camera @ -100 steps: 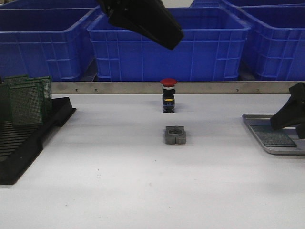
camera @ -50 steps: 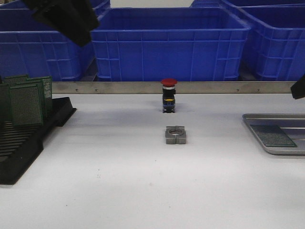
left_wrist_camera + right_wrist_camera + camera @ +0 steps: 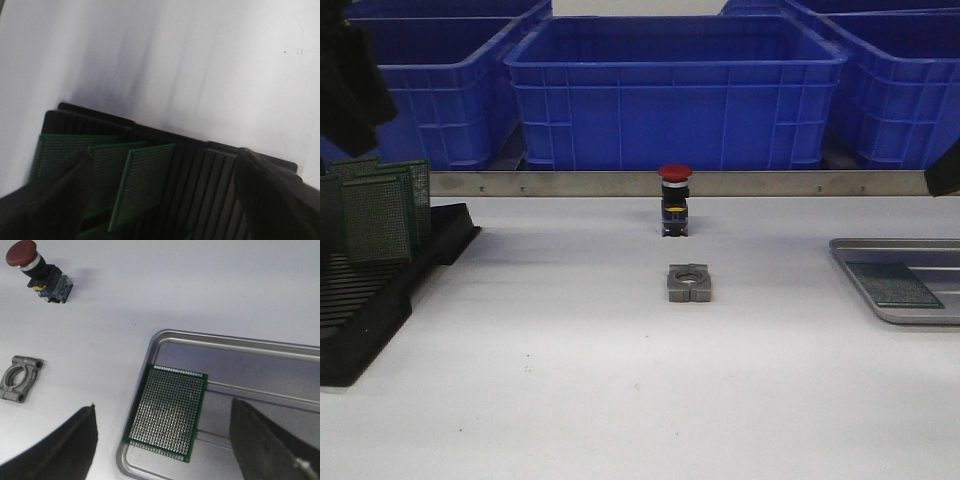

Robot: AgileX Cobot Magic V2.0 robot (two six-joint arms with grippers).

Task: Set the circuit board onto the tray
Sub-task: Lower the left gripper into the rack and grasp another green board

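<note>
The front board (image 3: 380, 219) will come out by itself when the robot lifts it, and the boards behind it will stay standing, because the green circuit boards stand in separate slots (image 3: 159, 142).
The silver tray (image 3: 850, 258) lies at the table's right edge with one green circuit board (image 3: 893, 284) flat on its floor. In the right wrist view the board (image 3: 167, 412) lies in the tray's (image 3: 235, 341) near corner. My right gripper (image 3: 164, 404) hangs open and empty above it. At least five more green boards (image 3: 375, 215) stand in the black slotted rack (image 3: 360, 300) at the left. My left gripper (image 3: 164, 151) is open and empty above those boards (image 3: 142, 180) and the rack (image 3: 200, 165). It shows as a dark shape (image 3: 350, 90) in the front view.
A red-capped push button (image 3: 674, 200) stands at the table's middle back. A grey metal clamp block (image 3: 688, 283) lies in front of it. Blue plastic bins (image 3: 670, 90) line the back behind a metal strip. The right arm (image 3: 945, 170) just shows at the right edge.
The left arm has swung from top centre to the far left, over the rack. The right gripper has lifted off the tray towards the right edge, leaving the board there.
</note>
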